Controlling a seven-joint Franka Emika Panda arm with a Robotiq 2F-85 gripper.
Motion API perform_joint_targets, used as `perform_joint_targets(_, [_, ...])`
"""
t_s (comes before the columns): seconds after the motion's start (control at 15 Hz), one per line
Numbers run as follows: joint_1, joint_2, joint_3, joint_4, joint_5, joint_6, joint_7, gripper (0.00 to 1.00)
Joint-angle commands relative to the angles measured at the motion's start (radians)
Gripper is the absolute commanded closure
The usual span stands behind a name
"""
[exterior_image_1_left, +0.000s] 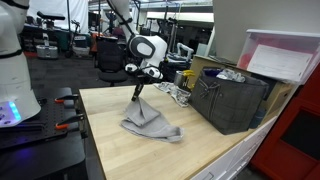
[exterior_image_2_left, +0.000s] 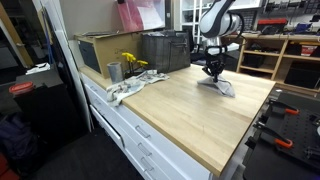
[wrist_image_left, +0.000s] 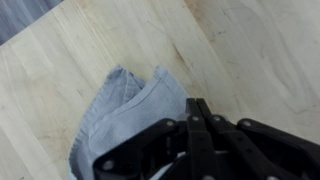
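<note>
The cloth's raised corner (exterior_image_1_left: 135, 102) is pinched in my gripper beside open wood (exterior_image_1_left: 112, 100), so I go on pulling that corner away from the cloth's middle until the cloth's fold opens, and then let go.
A grey-blue cloth (exterior_image_1_left: 152, 124) lies on the wooden table (exterior_image_1_left: 120, 150), and one corner of it is pulled up into a peak. My gripper (exterior_image_1_left: 139, 93) is shut on that raised corner, its fingers pressed tight together. In an exterior view the cloth (exterior_image_2_left: 219, 87) lies near the far end of the table, under the gripper (exterior_image_2_left: 213, 72). In the wrist view the closed fingertips of the gripper (wrist_image_left: 196, 103) meet over the wood, and the cloth (wrist_image_left: 118, 112) spreads out to the left below them. The pinch point itself is hidden by the fingers.
A dark grey fabric bag (exterior_image_1_left: 231, 102) stands at the back of the table with a white-lidded bin (exterior_image_1_left: 284, 56) behind it. Next to the bag (exterior_image_2_left: 165, 50) are a metal cup (exterior_image_2_left: 114, 71), yellow items (exterior_image_2_left: 131, 62) and a white rag (exterior_image_2_left: 130, 90).
</note>
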Motion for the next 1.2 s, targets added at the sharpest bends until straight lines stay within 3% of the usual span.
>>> perform_joint_targets(0.0, [0.047,-0.1,0.048,-0.002,0.003,-0.078,0.006,0.99])
perform_joint_targets(0.33, [0.118,-0.131,0.151,0.044,0.045,-0.176,0.004,0.99])
perform_joint_targets(0.4, [0.13,-0.129,0.169,0.057,0.062,-0.196,0.001,0.73])
perform_joint_targets(0.47, [0.144,-0.127,0.183,0.071,0.069,-0.212,0.014,0.72])
perform_joint_targets(0.73, [0.164,-0.125,0.195,0.098,0.08,-0.24,0.041,0.43])
perform_joint_targets(1.13, [0.095,-0.164,0.106,0.027,0.067,-0.182,0.053,0.01])
